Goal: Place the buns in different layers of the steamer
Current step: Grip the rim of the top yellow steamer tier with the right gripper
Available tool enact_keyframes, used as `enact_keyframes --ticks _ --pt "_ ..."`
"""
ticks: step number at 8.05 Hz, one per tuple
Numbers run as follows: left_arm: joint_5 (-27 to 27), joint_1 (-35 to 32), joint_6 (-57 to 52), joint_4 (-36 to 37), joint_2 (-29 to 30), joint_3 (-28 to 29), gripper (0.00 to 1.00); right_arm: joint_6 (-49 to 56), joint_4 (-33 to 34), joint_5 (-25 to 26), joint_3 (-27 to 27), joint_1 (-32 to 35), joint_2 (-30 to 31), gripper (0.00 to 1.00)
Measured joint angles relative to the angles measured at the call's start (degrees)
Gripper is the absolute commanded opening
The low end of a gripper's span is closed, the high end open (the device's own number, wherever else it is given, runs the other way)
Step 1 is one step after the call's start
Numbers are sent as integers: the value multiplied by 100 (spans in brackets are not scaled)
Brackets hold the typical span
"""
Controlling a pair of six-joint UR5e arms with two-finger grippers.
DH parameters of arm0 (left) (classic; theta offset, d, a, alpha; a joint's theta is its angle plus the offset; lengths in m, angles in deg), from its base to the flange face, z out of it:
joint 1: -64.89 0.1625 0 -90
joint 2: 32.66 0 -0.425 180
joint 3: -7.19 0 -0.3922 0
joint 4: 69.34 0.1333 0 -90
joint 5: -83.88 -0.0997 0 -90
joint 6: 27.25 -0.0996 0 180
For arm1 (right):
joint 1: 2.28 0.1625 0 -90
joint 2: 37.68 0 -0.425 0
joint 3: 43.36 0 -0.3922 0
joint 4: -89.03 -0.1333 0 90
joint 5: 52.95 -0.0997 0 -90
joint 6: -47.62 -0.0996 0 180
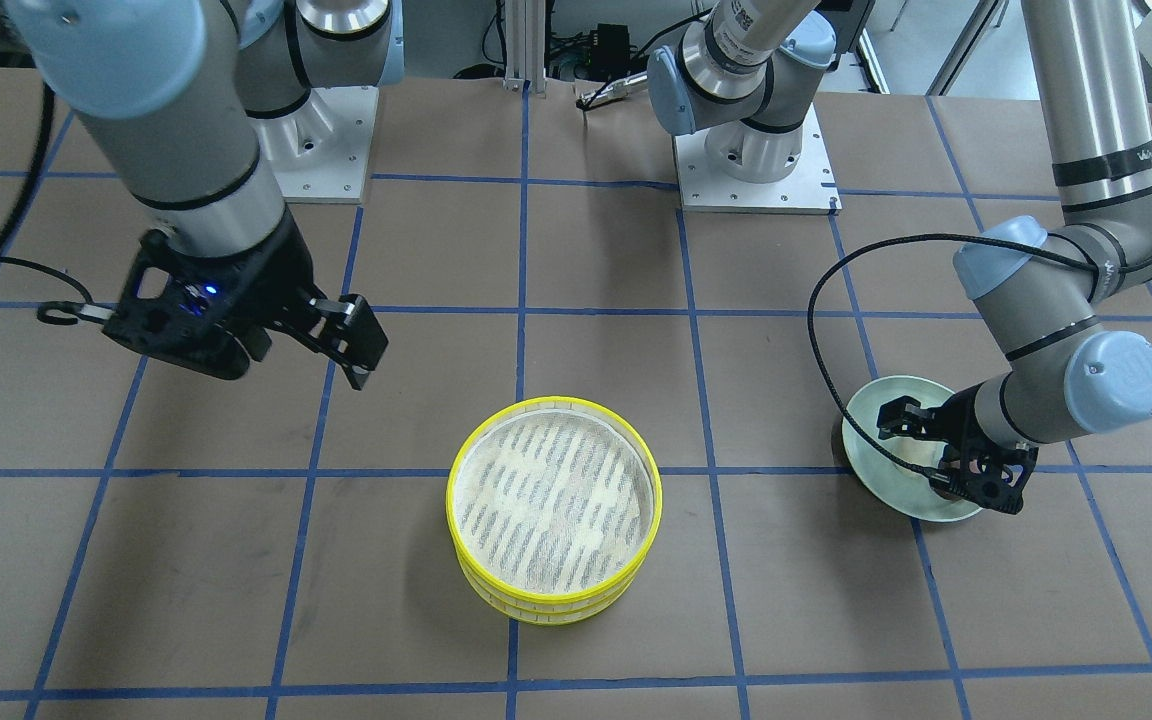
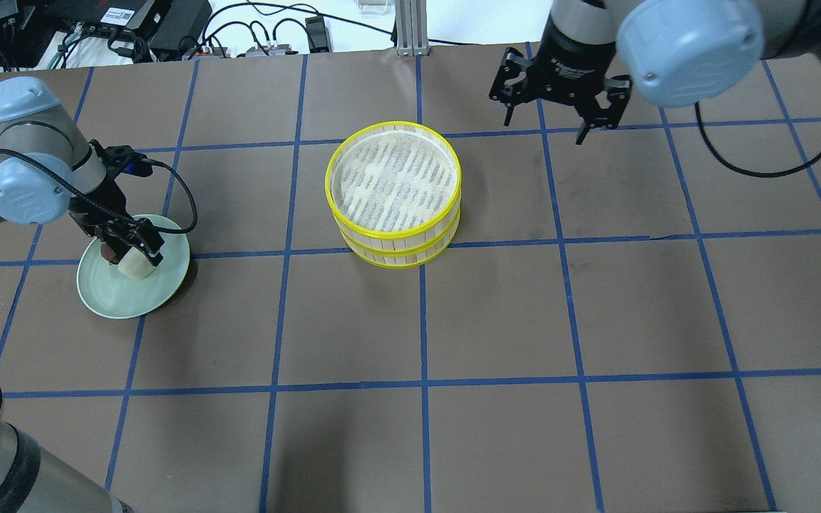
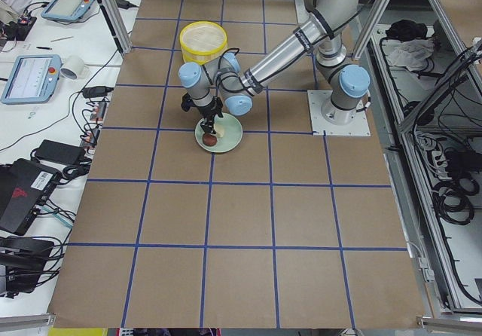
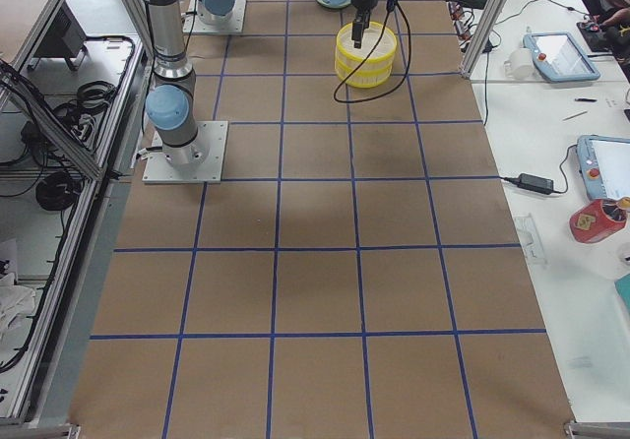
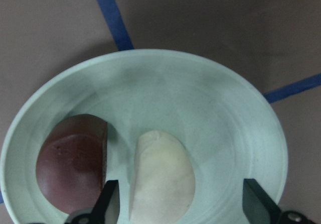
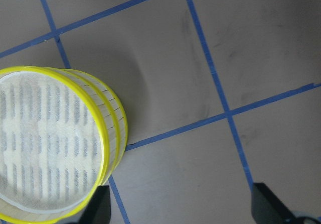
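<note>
The robot's right gripper should first lift the upper tray away by its rim, because that tray covers the lower layer, where the left gripper will then put the cream bun.
The steamer is a stack of two yellow-rimmed trays in mid-table, and its top mesh liner is bare. It also shows in the front view and the right wrist view. The cream-white bun and the dark reddish-brown bun lie side by side on a pale green plate. My left gripper is open, low over the plate. The cream bun lies between its fingers and the dark bun is outside them. My right gripper is open and empty, above the table beyond the steamer.
The table is brown paper with a blue tape grid. The plate sits near the table's left side, about two grid squares from the steamer. A black cable loops from my left wrist over the plate's edge.
</note>
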Motion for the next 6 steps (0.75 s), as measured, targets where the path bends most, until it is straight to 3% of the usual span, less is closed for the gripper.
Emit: enact_keyframes --ticks 1,2,3,5,6 --pt "-44 0 4 1 17 -2 80 -231 369 25 0 280 -322 99" --pt "-60 0 7 0 40 -5 69 -342 727 90 -1 560 -678 98" --pt "-64 0 8 0 55 -5 51 -367 990 171 -6 779 -985 96" --pt "-74 0 9 0 63 -5 0 -206 1283 240 -46 945 -1349 93" --pt "-88 0 9 1 65 0 0 -8 1375 259 -65 969 -1490 92"
